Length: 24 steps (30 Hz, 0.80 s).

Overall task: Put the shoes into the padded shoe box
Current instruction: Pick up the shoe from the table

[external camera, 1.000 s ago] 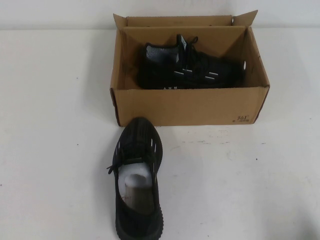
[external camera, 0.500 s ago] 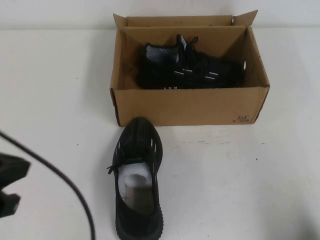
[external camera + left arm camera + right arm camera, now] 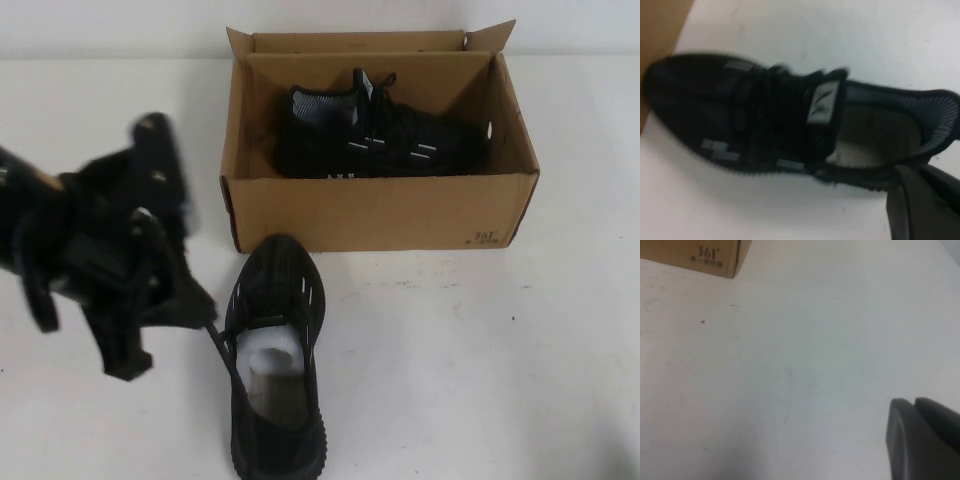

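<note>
The loose sneaker is upright, with its laces up and toe (image 3: 278, 254) toward the box, so my left gripper should go on moving over to the laces (image 3: 274, 305) before it closes there.
One black knit sneaker (image 3: 385, 142) sits upright inside the brown shoe box (image 3: 380, 212). The other sneaker (image 3: 275, 290) stands on the table in front of the box, toe towards it, with white stuffing in its opening. My left gripper (image 3: 165, 335) is closed and empty, hovering just left of this sneaker's laces. The left wrist view shows that sneaker (image 3: 765, 120) from above, with one finger (image 3: 920, 210) beside its heel collar. My right gripper (image 3: 927, 440) is out of the high view and hangs over bare table.
The white table (image 3: 480, 360) extends to the right of the loose sneaker. The box's rear flaps (image 3: 490, 38) stand up at the back. A corner of the box with dark print (image 3: 707, 254) shows in the right wrist view, and another corner (image 3: 660, 30) in the left wrist view.
My left arm has swung in from the left edge of the table to just beside the loose sneaker. The sneakers and box have not moved.
</note>
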Each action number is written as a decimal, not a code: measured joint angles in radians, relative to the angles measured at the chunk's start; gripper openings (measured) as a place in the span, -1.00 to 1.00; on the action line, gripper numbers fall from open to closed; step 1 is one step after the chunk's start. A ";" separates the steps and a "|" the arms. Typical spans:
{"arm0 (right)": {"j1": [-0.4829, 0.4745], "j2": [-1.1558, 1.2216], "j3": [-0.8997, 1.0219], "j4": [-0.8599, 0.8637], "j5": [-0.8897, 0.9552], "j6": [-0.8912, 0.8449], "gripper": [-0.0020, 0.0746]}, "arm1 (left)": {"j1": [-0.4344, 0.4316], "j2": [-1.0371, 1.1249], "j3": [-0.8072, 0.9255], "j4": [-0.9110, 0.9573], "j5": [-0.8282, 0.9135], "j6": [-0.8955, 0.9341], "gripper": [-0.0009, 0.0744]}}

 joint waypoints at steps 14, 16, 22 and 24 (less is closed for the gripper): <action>0.000 0.000 0.000 -0.001 0.000 0.000 -0.97 | -0.199 0.176 -0.091 0.130 -0.142 0.048 -0.01; 0.000 0.000 0.000 -0.001 0.000 0.000 -0.97 | -0.219 0.186 -0.093 0.145 -0.165 0.026 0.01; 0.000 0.000 0.000 -0.001 0.000 0.000 -0.97 | -0.294 0.236 -0.124 0.324 -0.179 -0.196 0.02; 0.000 0.000 0.000 -0.001 0.000 0.000 -0.97 | -0.309 0.252 -0.141 0.373 -0.179 -0.257 0.02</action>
